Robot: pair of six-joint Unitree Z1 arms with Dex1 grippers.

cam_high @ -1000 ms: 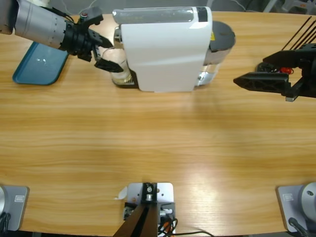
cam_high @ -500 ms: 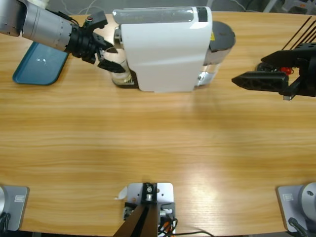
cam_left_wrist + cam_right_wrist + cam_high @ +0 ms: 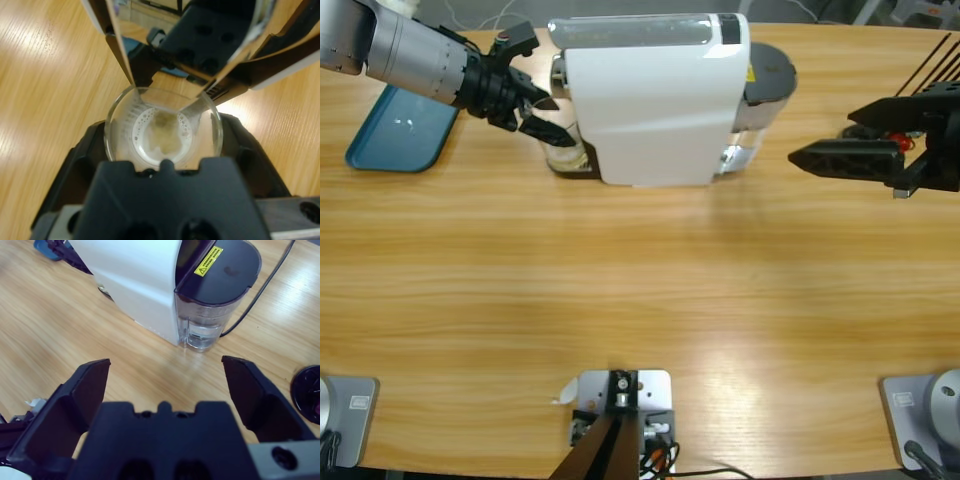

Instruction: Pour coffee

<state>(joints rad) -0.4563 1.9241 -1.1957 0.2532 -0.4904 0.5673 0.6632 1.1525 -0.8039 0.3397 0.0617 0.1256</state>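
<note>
I expect the coffee (image 3: 162,134) to stay inside when I carry the tumbler to the blue tray, because the coffee is shallow and well below the tumbler's rim (image 3: 108,127).
A small clear glass tumbler (image 3: 116,145) stands on the black drip tray under the spout of the white coffee machine (image 3: 650,100). A thin layer of pale tan coffee (image 3: 167,137) with bubbles lies in its bottom. My left gripper (image 3: 164,126) is closed on the glass, one jaw against each side. From above, the left gripper (image 3: 548,118) reaches in from the upper left to the tumbler (image 3: 566,156), which the machine half hides. My right gripper (image 3: 800,157) hangs open over the table, right of the machine, holding nothing.
A blue tray (image 3: 390,135) lies at the far left behind the left arm. The machine's water tank (image 3: 205,325) faces the right gripper, with a dark cable (image 3: 260,295) trailing behind it. A black round object (image 3: 307,390) sits at the right edge.
The left gripper has moved right, closer around the tumbler, and turned slightly. The right gripper has drifted a little up and left.
</note>
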